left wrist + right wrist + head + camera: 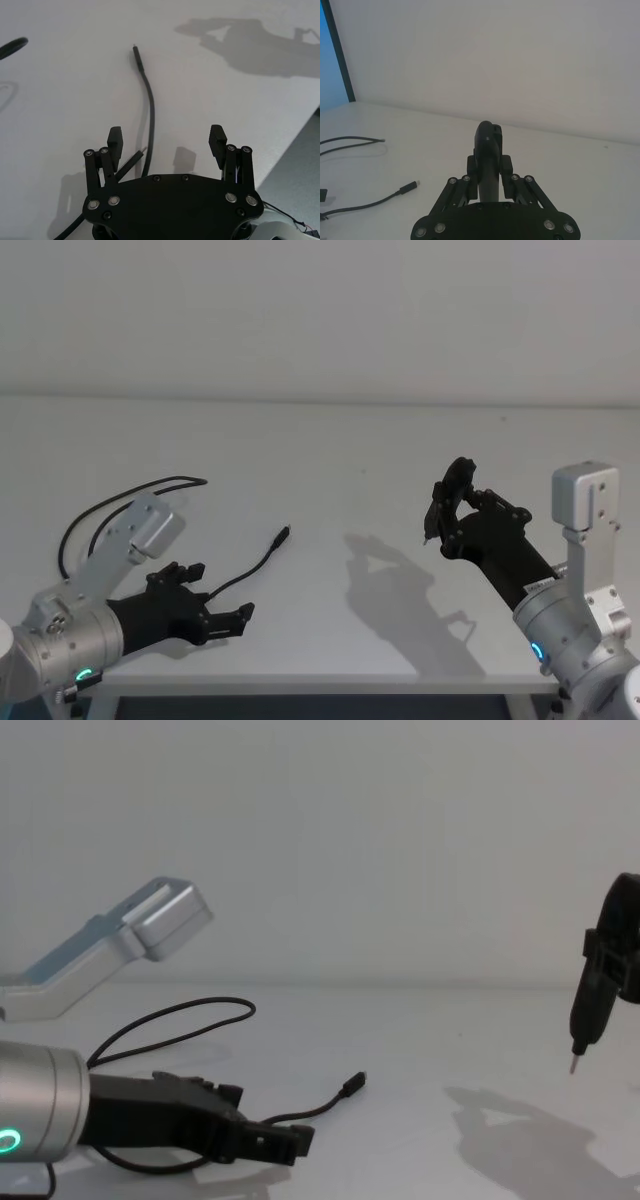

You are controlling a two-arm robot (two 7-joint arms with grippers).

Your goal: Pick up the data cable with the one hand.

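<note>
The plug end (352, 1085) will stick out and keep its gentle bend when the robot lifts the cable, because the data cable's loop (250, 1008) arches clear of its shadow.
The data cable (252, 568) is a thin black cord lying on the white table, one small plug (283, 534) pointing toward the centre and a loose loop (120, 498) at the left. My left gripper (222, 592), black and blocky on a silver wrist with a green ring light, hovers low over the cord. It is open, and the data cable (151, 112) runs between its fingers (115, 137), closer to one of them. In the chest view the data cable (330, 1098) ends just beyond the left gripper (262, 1120). My right gripper (450, 505) is raised at the right, shut on a black tapered tool (487, 137) with a metal tip (573, 1065).
The white table (340, 450) runs back to a plain wall. Its front edge (320, 682) lies just below the left gripper, and in the left wrist view the table edge (300, 135) is off to one side. The right arm's shadow (400, 585) falls mid-table.
</note>
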